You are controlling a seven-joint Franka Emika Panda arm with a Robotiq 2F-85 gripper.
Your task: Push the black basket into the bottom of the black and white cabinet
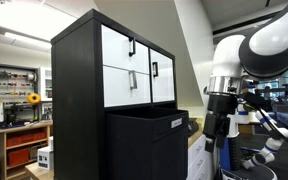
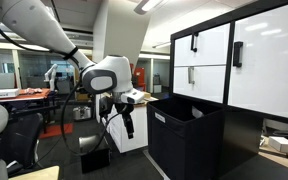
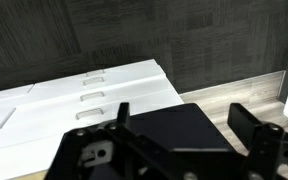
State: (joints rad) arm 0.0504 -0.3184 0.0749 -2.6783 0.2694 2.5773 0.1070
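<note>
The basket will slide straight in under the white drawer fronts when I push, because the black basket's rim sits just below them.
The black and white cabinet stands tall, with white drawer fronts in its upper half; it also shows in an exterior view. The black basket sits at the cabinet's bottom and sticks out in front of it in both exterior views. My gripper hangs in front of the basket with a gap between them. In the wrist view the open fingers frame the basket's dark front, and the white drawer fronts lie to the left. The fingers hold nothing.
A wooden shelving unit with boxes stands beyond the cabinet. A white box sits on a wooden tabletop near it. A white cupboard and a dark chair stand behind my arm. A black object lies on the floor.
</note>
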